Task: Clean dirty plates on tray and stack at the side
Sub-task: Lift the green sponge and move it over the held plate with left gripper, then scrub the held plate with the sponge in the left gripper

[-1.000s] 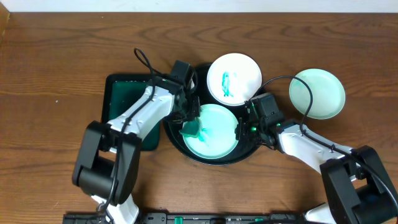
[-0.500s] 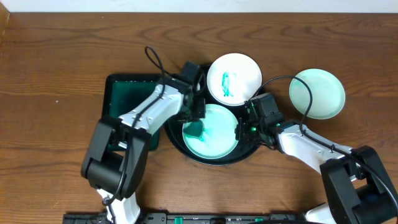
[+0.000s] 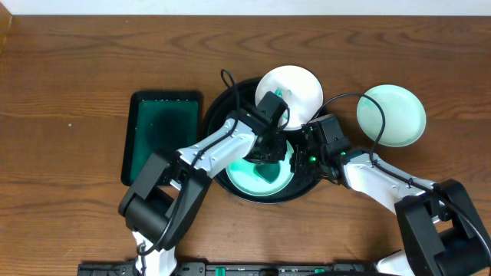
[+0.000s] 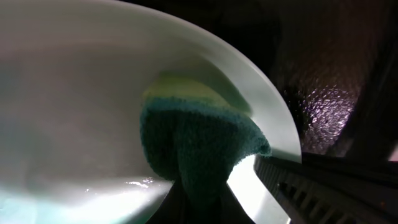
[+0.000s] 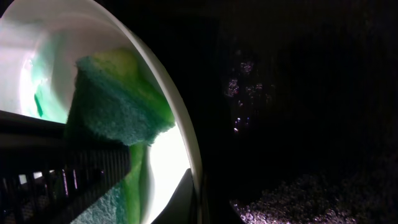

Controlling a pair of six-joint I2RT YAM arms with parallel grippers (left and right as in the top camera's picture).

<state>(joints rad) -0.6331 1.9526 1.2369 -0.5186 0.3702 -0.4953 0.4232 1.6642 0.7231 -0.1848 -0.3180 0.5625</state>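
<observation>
Next, I wipe back across to the front plate's teal opposite side (image 3: 236, 172) with my left gripper, because the green sponge is right up against the rim (image 3: 291, 162) that my right gripper holds.
The black tray (image 3: 230, 186) holds two dirty plates. The front plate (image 3: 249, 180) has a teal tint; the back plate (image 3: 299, 86) has a teal smear. A third plate (image 3: 391, 115), faintly teal, lies on the wood at the right. My left gripper (image 3: 270, 151) is shut on a green sponge (image 4: 199, 146) and presses it on the front plate (image 4: 74, 93) near its right rim. My right gripper (image 3: 298, 159) is shut on that plate's right rim (image 5: 177, 155). The sponge (image 5: 112, 106) also shows in the right wrist view, close to my right fingers (image 5: 199, 193).
A rectangular dark-green tray (image 3: 161, 134) lies left of the black tray, with no sponge in it. The two arms meet over the black tray's right half. A black cable loops from the right arm towards the third plate. Brown wood tabletop surrounds everything.
My left gripper has swept the sponge rightwards across the front plate, from its left side to near its right rim. The right gripper has kept its hold on the rim.
</observation>
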